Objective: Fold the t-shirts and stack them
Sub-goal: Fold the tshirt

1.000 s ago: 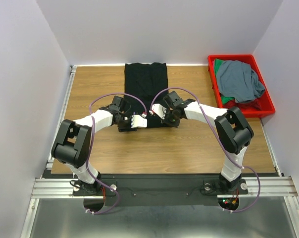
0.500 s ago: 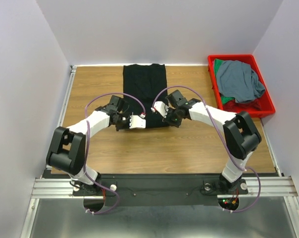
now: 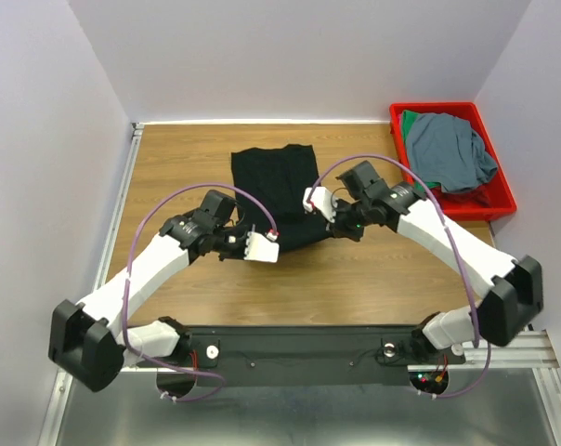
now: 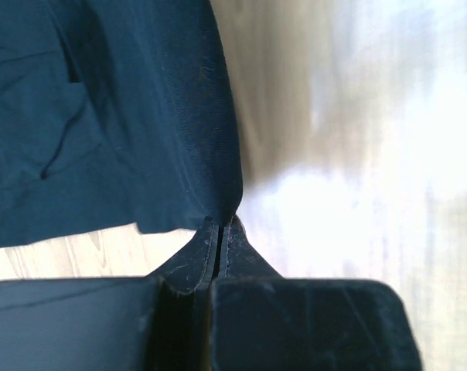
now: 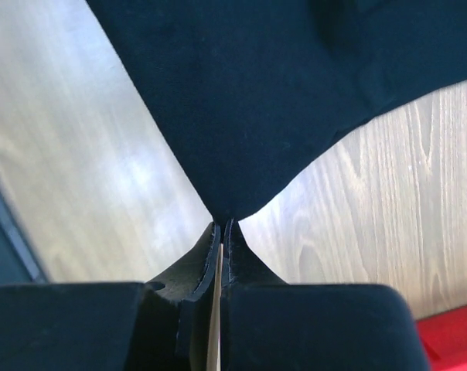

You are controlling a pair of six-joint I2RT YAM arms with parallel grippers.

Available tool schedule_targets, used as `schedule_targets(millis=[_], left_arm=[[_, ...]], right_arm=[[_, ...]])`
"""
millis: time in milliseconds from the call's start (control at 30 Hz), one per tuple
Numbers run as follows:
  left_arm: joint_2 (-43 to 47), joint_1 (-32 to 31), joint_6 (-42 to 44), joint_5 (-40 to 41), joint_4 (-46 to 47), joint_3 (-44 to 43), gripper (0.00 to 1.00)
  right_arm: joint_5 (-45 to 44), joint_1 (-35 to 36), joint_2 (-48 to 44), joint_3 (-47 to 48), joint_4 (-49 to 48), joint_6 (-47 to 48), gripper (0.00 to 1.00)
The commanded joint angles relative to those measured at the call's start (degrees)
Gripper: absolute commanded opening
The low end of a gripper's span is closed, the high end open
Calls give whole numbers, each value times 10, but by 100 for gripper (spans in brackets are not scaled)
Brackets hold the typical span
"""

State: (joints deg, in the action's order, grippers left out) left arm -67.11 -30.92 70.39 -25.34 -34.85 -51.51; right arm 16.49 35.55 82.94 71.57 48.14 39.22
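The black t-shirt's body [image 3: 273, 173] is trailing toward the back wall, so my left gripper and right gripper should move the t-shirt's held corners back [image 3: 256, 197] and lay its body toward me.
The large black t-shirt [image 3: 276, 186] lies lengthwise on the wooden table, its near end bunched and raised. My left gripper [image 3: 236, 243] is shut on its near left corner; the left wrist view shows the closed tips [image 4: 219, 224] pinching the black cloth [image 4: 102, 116]. My right gripper [image 3: 341, 226] is shut on the near right corner; the right wrist view shows the closed tips [image 5: 223, 224] with the cloth [image 5: 280, 85] hanging from them. The slate grey-blue shirt [image 3: 452, 149] lies crumpled over the green shirt [image 3: 412, 125] in the bin.
The red plastic bin [image 3: 499, 203] stands at the back right corner of the table. White walls enclose the table at the back and both sides. Bare wood [image 3: 178, 158] shows left of the black shirt.
Both grippers, holding the shirt's near corners, have risen up off the table and spread apart. The black shirt has slid away from the back wall and its near end has lifted.
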Motion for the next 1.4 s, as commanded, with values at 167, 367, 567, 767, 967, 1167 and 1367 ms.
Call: schedule_targets(millis=[167,367,567,767,967,1167,1367], left_arm=[[110,-94,-96,-57,-123,-31,0],[139,-122,-155,-86,-170,-84,0],[47,-115,-165,-53,-180,-174,0],[-104,-4,-80,-94,-189,-282,0],[-302,76,-7,-125,-211,-420,0],[-487,111,-5,-140,-203,-507,2],[-552,132,-34,-140,-156,-523,4]], right_arm=[[64,28,-160,25,145,26,1],[65,28,-227,21,180,11,1],[-22,14,-201,16,108,2,0],[60,-126,-88,68,73,67,1],[111,-191,111,144,66,119,1],[124,-214,308,232,45,109,1],[130,-226,397,307,39,73,0]])
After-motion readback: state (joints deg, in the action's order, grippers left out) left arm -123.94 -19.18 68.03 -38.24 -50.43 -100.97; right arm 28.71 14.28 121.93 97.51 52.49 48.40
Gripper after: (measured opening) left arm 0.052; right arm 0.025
